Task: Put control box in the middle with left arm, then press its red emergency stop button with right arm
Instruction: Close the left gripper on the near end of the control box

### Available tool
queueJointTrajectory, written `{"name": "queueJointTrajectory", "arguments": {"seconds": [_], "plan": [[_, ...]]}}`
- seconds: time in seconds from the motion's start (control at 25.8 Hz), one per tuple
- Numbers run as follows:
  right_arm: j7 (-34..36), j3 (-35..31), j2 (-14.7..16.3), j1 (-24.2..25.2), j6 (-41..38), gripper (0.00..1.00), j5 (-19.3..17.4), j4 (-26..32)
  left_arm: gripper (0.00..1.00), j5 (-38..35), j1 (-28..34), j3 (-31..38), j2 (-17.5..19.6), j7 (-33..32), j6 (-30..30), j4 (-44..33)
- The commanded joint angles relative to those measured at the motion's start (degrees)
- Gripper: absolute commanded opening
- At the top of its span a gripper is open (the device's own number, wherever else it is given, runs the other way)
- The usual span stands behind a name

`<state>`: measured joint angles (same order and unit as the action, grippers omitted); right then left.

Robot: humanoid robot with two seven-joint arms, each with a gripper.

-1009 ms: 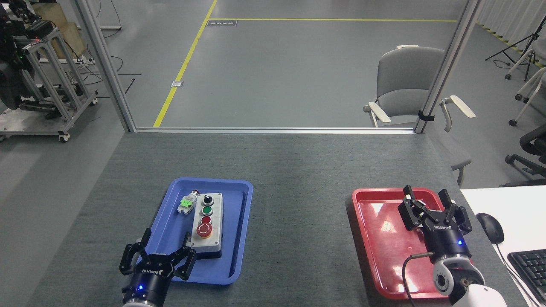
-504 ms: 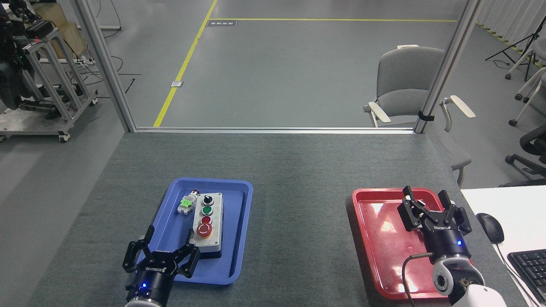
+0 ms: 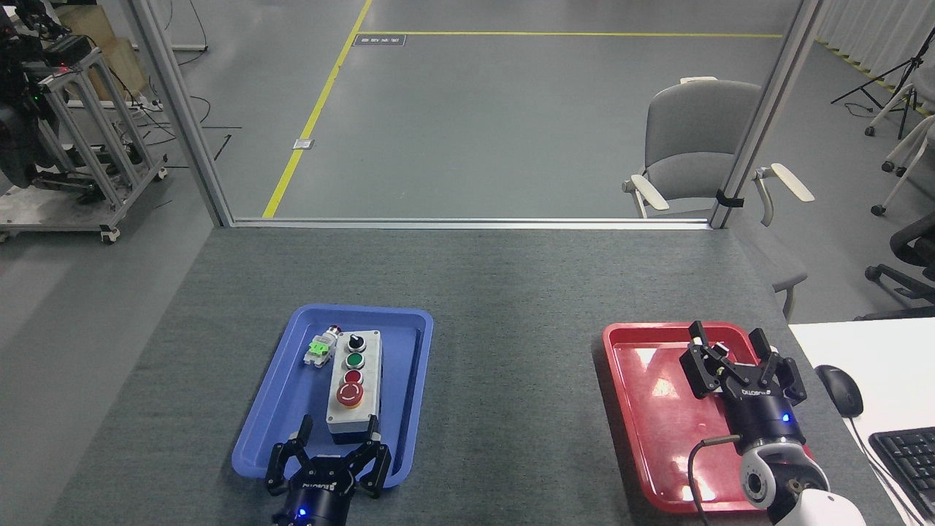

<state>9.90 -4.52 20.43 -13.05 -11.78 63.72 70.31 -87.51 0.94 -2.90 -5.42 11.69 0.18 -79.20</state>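
I expect the control box [image 3: 356, 383] to come up in one piece when I lift it, because the black base [image 3: 350, 437] meets the light grey body evenly at the control box's near end.
The light grey control box [image 3: 353, 387] lies lengthwise in the blue tray [image 3: 405, 409], with its black knob at the far end and the red emergency stop button [image 3: 350, 394] nearest me. My left gripper [image 3: 337, 431] stands open just in front of the box's near end, with its claws on either side of that end and apart from it. My right gripper [image 3: 730, 343] hovers open over the red tray [image 3: 650, 409] and holds nothing. The middle [image 3: 511, 380] of the dark grey tabletop lies between the two trays.
A small loose switch part with a green block [image 3: 319, 347] lies in the blue tray left of the box. At the far right, a white desk [image 3: 876, 351] carries a mouse [image 3: 839, 389] and a keyboard [image 3: 906, 460]. A grey chair [image 3: 694, 146] stands beyond the table.
My left gripper has moved right and toward me, from the tray's left edge to a spot in line with the box's near end. The right gripper has barely shifted.
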Motion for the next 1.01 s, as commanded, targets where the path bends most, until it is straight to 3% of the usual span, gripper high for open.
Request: {"name": "queueJointTrajectory", "arguments": {"seconds": [0.0, 0.27, 0.97], "plan": [[0.0, 0.1, 0.0, 0.0, -0.3, 1.0, 0.0, 0.0, 0.99, 0.0, 0.0, -0.4, -0.1, 0.6, 1.5, 1.7], [0.0, 0.1, 0.0, 0.0, -0.3, 1.0, 0.0, 0.0, 0.99, -0.3, -0.6, -0.4, 0.2, 2.0, 4.7, 2.9], [0.0, 0.1, -0.2, 0.0, -0.4, 1.0, 0.0, 0.1, 0.99, 0.0, -8.5, -3.3, 0.4, 8.2, 5.2, 17.1]]}}
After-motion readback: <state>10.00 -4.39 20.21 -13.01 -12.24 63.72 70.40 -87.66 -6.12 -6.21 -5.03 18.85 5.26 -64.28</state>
